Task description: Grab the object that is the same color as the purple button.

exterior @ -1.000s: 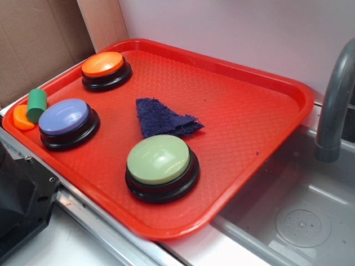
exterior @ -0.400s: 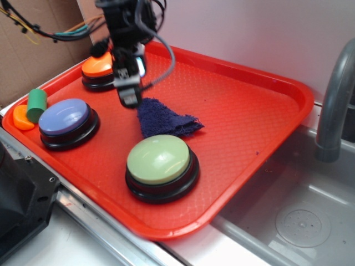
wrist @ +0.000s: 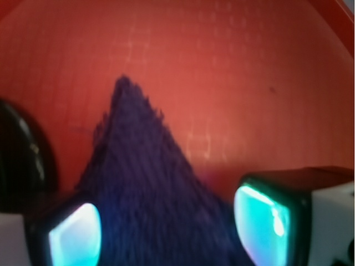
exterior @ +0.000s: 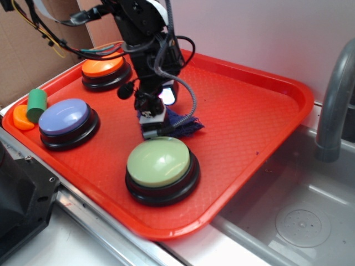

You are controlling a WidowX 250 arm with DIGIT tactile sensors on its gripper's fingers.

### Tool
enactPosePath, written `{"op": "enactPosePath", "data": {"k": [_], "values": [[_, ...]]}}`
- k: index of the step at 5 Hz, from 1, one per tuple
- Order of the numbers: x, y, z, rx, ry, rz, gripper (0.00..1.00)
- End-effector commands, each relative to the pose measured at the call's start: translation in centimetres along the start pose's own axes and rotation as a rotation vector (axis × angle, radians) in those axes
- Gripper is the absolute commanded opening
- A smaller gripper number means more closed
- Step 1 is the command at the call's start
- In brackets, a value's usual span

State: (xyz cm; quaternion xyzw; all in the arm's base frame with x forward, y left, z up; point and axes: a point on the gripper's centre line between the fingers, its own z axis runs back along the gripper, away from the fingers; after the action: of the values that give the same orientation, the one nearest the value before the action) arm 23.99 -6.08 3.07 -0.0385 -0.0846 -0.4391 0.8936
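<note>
The robot's gripper should close on the rag (wrist: pixel 152 213) next, without rising clear or turning first, because the rag already lies between its open fingers.
The object, a fuzzy dark navy-purple rag (exterior: pixel 187 128), lies mid-tray and is mostly hidden under my gripper (exterior: pixel 161 113). In the wrist view the rag (wrist: pixel 150 183) spreads between my two lit fingers (wrist: pixel 75 235), its pointed tip aimed away from me. The gripper (wrist: pixel 166 227) is open and low over the rag, with one finger on each side of it and the jaws well apart. The purple button (exterior: pixel 64 117), with a lavender-blue dome on a black base, sits on the tray's left side, apart from the gripper.
All of this rests on a red tray (exterior: pixel 244 111). The green-domed button (exterior: pixel 158 161) stands just in front of the gripper and an orange-domed button (exterior: pixel 102 65) behind it. A green cylinder (exterior: pixel 37 105) sits at the left rim. A sink (exterior: pixel 299 221) and faucet (exterior: pixel 333 105) lie to the right.
The arm came into view from the back left, moved right and forward over the rag, and now straddles it. The rag has not moved.
</note>
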Motion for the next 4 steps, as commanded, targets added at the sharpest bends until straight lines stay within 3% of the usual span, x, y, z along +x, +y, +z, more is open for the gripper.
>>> {"op": "enactPosePath", "data": {"k": [1, 4], "values": [[-0.3, 1.2, 0.1, -0.057, 0.069, 0.076, 0.0], [-0.8, 0.8, 2.9, -0.029, 0.082, 0.123, 0.0]]}}
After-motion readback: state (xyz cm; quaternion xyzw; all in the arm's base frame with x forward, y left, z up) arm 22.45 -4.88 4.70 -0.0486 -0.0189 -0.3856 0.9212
